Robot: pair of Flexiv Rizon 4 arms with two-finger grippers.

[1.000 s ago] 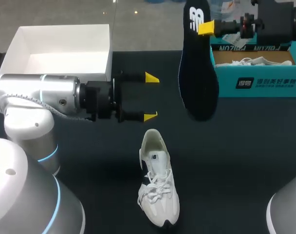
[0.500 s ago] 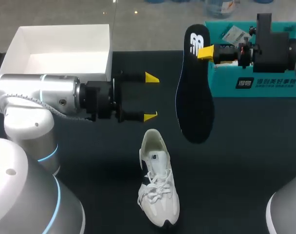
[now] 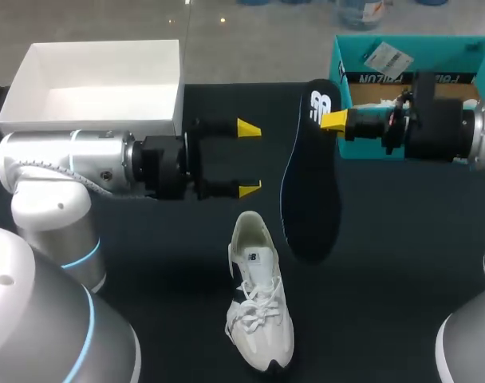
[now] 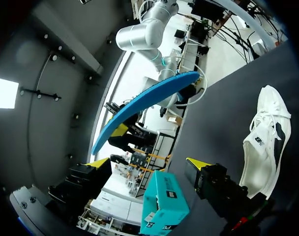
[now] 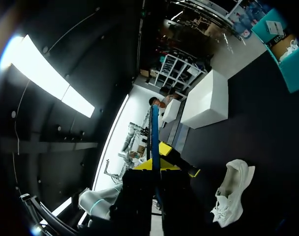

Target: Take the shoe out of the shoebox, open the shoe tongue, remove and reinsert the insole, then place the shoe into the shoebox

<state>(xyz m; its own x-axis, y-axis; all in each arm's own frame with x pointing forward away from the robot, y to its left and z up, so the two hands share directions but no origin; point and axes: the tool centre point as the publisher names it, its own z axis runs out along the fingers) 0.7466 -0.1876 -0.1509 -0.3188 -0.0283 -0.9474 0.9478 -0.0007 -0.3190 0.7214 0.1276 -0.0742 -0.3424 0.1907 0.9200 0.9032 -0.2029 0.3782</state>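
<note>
The dark insole (image 3: 310,179) will keep its shape when the robot's left gripper takes it next, because the insole's loose end holds a smooth curve (image 4: 144,101) past the heel grip.
A white sneaker (image 3: 258,307) lies on the black table, toe toward the near edge, tongue pulled open. My right gripper (image 3: 335,120) is shut on the heel end of the dark, blue-edged insole (image 3: 310,187), which hangs above the table just right of the shoe's opening. In the right wrist view the insole (image 5: 154,140) stands edge-on between the fingers of the gripper (image 5: 155,167), with the sneaker (image 5: 233,191) lower down beside it. My left gripper (image 3: 249,158) is open and empty, left of the insole. From the left wrist, the gripper (image 4: 148,163) faces the insole (image 4: 144,110), the sneaker (image 4: 265,137) off to one side.
The teal shoebox (image 3: 362,136) stands at the back right, behind my right arm, with white contents inside. A white open box (image 3: 35,68) sits at the back left. Bare black tabletop lies right of the sneaker.
My right arm has carried the insole down and toward the near side, closer to the shoe. The left arm has shifted slightly, and the sneaker has stayed put.
</note>
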